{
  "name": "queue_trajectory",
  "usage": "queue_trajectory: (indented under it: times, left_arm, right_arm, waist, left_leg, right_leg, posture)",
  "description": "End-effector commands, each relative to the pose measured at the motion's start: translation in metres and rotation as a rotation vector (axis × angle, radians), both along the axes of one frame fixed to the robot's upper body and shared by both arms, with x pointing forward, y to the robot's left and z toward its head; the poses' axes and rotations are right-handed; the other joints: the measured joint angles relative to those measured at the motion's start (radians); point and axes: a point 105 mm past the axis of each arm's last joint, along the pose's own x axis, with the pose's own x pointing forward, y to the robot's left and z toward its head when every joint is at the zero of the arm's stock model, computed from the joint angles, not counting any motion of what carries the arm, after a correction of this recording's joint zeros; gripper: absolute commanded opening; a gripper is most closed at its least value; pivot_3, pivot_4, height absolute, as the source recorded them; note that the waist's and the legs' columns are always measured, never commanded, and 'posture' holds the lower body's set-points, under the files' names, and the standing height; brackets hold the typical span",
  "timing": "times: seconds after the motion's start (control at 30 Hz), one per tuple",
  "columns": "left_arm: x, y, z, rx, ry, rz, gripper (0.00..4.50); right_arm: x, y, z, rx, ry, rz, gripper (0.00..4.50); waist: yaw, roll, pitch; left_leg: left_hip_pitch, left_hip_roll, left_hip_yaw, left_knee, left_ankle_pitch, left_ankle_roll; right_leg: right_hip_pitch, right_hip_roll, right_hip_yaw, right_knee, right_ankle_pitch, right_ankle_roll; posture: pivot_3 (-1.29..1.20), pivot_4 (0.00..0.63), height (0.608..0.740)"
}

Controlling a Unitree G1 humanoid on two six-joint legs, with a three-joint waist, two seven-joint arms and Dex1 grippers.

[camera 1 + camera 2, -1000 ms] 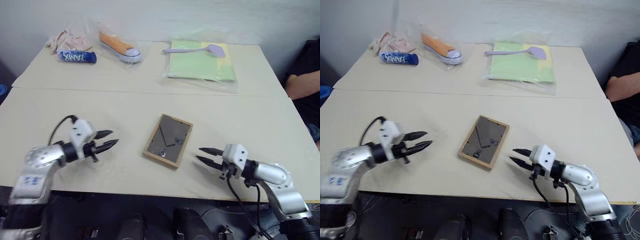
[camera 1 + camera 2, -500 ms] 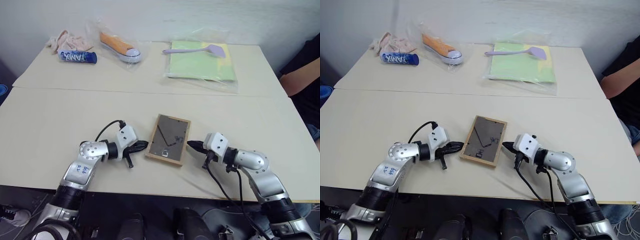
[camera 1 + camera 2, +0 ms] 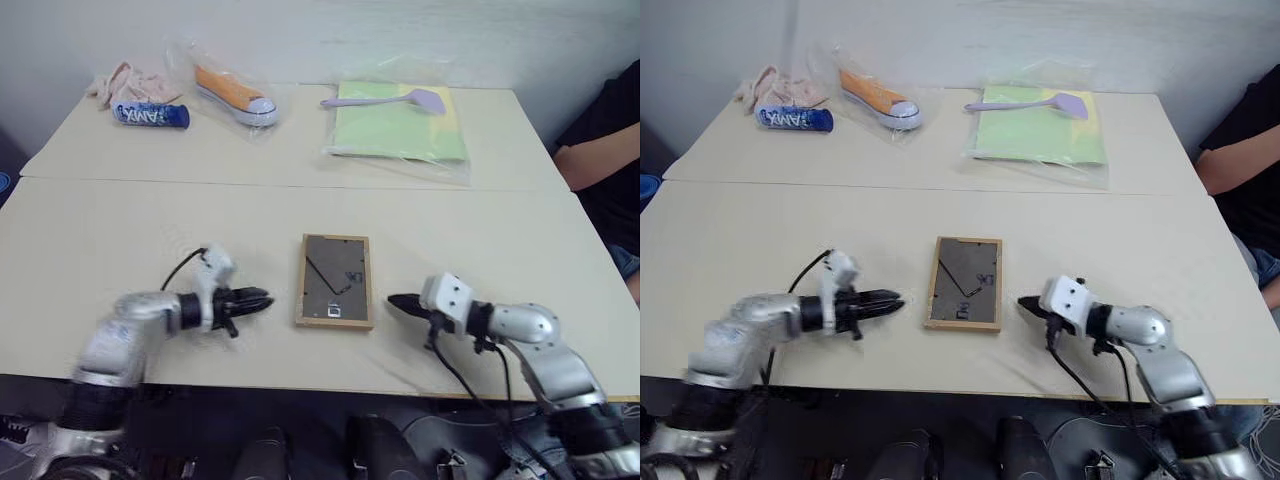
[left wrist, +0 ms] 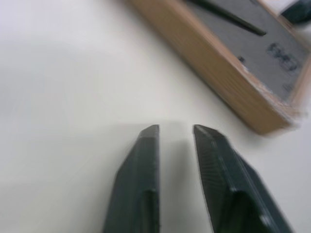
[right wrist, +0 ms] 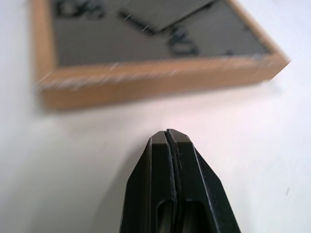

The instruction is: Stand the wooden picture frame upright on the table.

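Note:
The frame's stand (image 3: 333, 270) is folded against its back, so the robot's left gripper should open wide and hold the frame's side (image 3: 301, 284) while the right gripper pulls the stand out.
The wooden picture frame (image 3: 335, 281) lies flat, back side up, on the near slab of the table (image 3: 480, 230), its dark back and folded stand showing. Its sides run square to the table's front edge. My left gripper (image 3: 262, 298) lies low on the table just left of the frame, pointing at its left side, a short gap away. In the left wrist view its fingers (image 4: 146, 145) stand slightly open with nothing between them, the frame's wooden edge (image 4: 218, 63) ahead. My right gripper (image 3: 393, 300) is shut and empty, pointing at the frame's right side (image 5: 146, 80) without touching.
On the far slab lie a green sheet in clear plastic (image 3: 400, 125) with a purple spatula (image 3: 385, 98) on it, an orange shoe in plastic (image 3: 235, 93), a blue tube (image 3: 150, 116) and a pink cloth (image 3: 125, 80). A person's arm (image 3: 595, 160) shows at the right edge.
The frame has turned from skewed to square with the table's edge. Both grippers, which were against its sides half a second ago, have drawn back a little. The left fingers have parted slightly.

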Motion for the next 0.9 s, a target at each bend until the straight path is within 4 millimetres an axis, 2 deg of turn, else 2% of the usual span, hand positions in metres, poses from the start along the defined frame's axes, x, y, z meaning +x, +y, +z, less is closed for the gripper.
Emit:
queue_trajectory:
  times: [0.03, 0.07, 0.17, 0.37, 0.63, 0.83, 0.9]
  left_arm:
    - [-0.011, -0.015, 0.003, -0.086, 0.262, 0.000, 2.26]
    - [-0.010, -0.019, 0.002, -0.080, 0.306, -0.001, 2.67]
    - [0.003, -0.034, 0.004, -0.135, 0.346, -0.006, 3.38]
    - [0.015, -0.059, -0.006, -0.073, 0.370, -0.002, 3.38]
    - [0.019, -0.104, -0.007, -0.143, 0.446, -0.074, 3.38]
    - [0.014, -0.112, -0.010, -0.142, 0.473, -0.095, 3.38]
    - [0.016, -0.111, -0.009, -0.158, 0.475, -0.076, 3.01]
  right_arm:
    - [-0.005, 0.008, 0.014, 0.007, -0.036, 0.043, 0.00]
    - [-0.005, 0.009, 0.014, 0.003, -0.037, 0.045, 0.00]
    - [-0.004, 0.013, 0.014, -0.003, -0.036, 0.046, 0.00]
    - [-0.003, 0.023, 0.013, -0.009, -0.037, 0.065, 0.00]
    - [0.000, 0.032, 0.013, -0.014, -0.052, 0.082, 0.00]
    - [0.000, 0.034, 0.012, -0.016, -0.058, 0.083, 0.00]
    - [0.000, 0.034, 0.012, -0.015, -0.057, 0.079, 0.00]
  waist:
    - [0.004, 0.000, 0.000]
    - [0.006, 0.000, 0.000]
    - [0.019, 0.000, 0.000]
    - [0.033, 0.000, 0.000]
    - [0.041, 0.000, -0.001]
    - [0.052, 0.000, -0.001]
    - [0.052, 0.000, -0.001]
  left_leg:
    - [0.000, 0.000, 0.000, 0.000, 0.000, 0.000]
    - [0.000, 0.000, 0.000, 0.002, 0.000, 0.001]
    - [-0.001, -0.001, -0.001, 0.005, -0.001, 0.000]
    - [-0.001, -0.002, -0.001, 0.007, -0.002, 0.001]
    - [-0.001, -0.003, -0.001, 0.008, -0.002, 0.000]
    - [-0.001, -0.003, -0.001, 0.009, -0.002, 0.000]
    - [-0.001, -0.003, -0.001, 0.009, -0.002, 0.000]
  right_leg:
    - [0.001, 0.000, 0.000, 0.000, 0.000, 0.000]
    - [0.001, 0.000, 0.000, 0.000, 0.000, 0.000]
    - [0.001, 0.000, 0.000, 0.000, 0.000, 0.000]
    - [0.001, -0.001, 0.000, 0.000, 0.000, 0.001]
    - [0.001, -0.001, 0.000, 0.000, 0.000, 0.001]
    - [0.001, -0.001, 0.000, -0.001, 0.000, 0.001]
    - [0.002, -0.001, -0.001, -0.001, 0.000, 0.002]
  posture:
    - [0.00, 0.150, 0.740]
    - [0.00, 0.150, 0.740]
    - [0.00, 0.150, 0.740]
    - [0.00, 0.150, 0.740]
    - [0.00, 0.150, 0.740]
    - [0.00, 0.150, 0.740]
    - [0.00, 0.150, 0.740]
